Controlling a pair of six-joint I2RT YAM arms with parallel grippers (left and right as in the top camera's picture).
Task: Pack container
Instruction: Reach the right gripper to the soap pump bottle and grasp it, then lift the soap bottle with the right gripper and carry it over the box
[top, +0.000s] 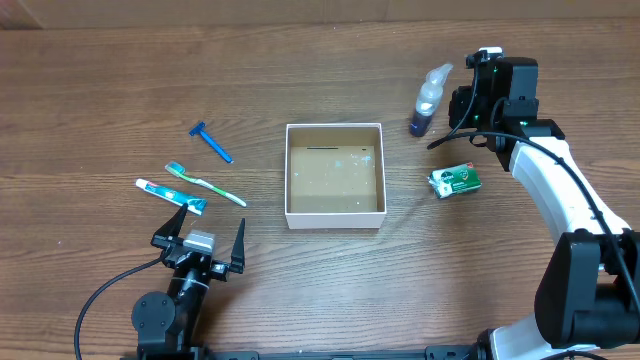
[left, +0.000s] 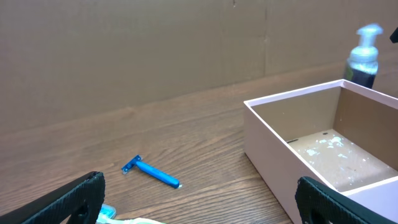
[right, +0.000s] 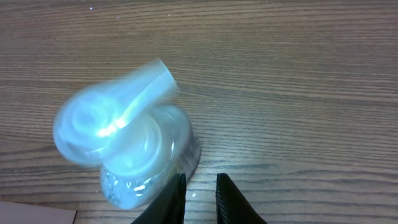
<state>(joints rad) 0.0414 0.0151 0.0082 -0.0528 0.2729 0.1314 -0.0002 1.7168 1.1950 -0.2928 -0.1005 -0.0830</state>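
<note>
My right gripper's fingers are almost closed next to the soap pump bottle (top: 423, 116). Next, I open them wide, go over its pump top (top: 438, 74) and take hold there.
The container (top: 334, 218), a square shallow box with white walls and a brown floor, sits mid-table with nothing in it. Its near wall shows in the left wrist view (left: 267, 149). A clear soap pump bottle (top: 430, 98) with a dark base stands to its right; it also shows in the right wrist view (right: 130, 137) and the left wrist view (left: 362, 59). My right gripper (top: 462, 106) hovers right of the bottle, its jaws (right: 200, 180) nearly together with nothing between them and the bottle beside the left finger. My left gripper (top: 199, 243) is open wide and empty (left: 199, 186).
A green packet (top: 455, 181) lies right of the container. A blue razor (top: 211, 142) (left: 152, 172), a green toothbrush (top: 205, 183) and a toothpaste tube (top: 170, 194) lie left of it, just beyond my left gripper.
</note>
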